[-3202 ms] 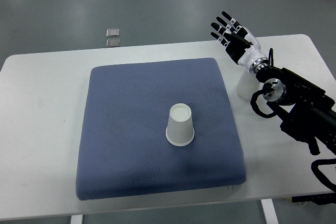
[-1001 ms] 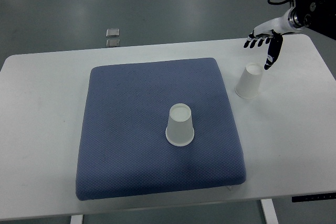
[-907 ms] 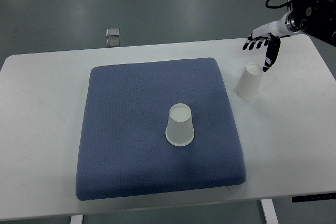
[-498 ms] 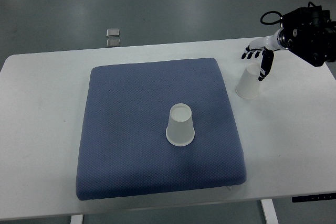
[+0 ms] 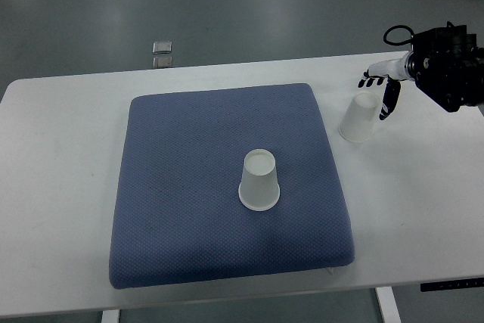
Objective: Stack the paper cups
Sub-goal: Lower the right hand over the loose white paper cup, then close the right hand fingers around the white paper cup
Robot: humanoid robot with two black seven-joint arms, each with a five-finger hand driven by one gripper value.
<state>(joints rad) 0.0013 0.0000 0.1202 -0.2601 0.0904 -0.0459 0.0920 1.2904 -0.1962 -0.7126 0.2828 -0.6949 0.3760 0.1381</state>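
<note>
The pad's cup narrows upward (image 5: pixel 259 175), so the other white paper cup (image 5: pixel 359 118) should slide over the pad's cup, nearly to the rim of the pad's cup, when the robot lowers the other cup.
One white paper cup (image 5: pixel 259 181) stands upside down near the middle of the blue pad (image 5: pixel 189 149). A second white paper cup (image 5: pixel 359 118) stands upside down on the white table just right of the pad's far right corner. My right hand (image 5: pixel 381 90) hovers beside that cup's upper right, fingers spread and holding nothing; its thumb points down next to the cup's top. The black right forearm (image 5: pixel 448 77) enters from the right edge. No left arm shows.
The white table (image 5: pixel 60 156) carries the pad, with bare strips on its left and right sides. Two small grey squares (image 5: pixel 162 53) lie on the floor beyond the table's far edge.
The right hand came down beside the cup by the pad. In the last half second it shifted slightly right. Both cups stayed put.
</note>
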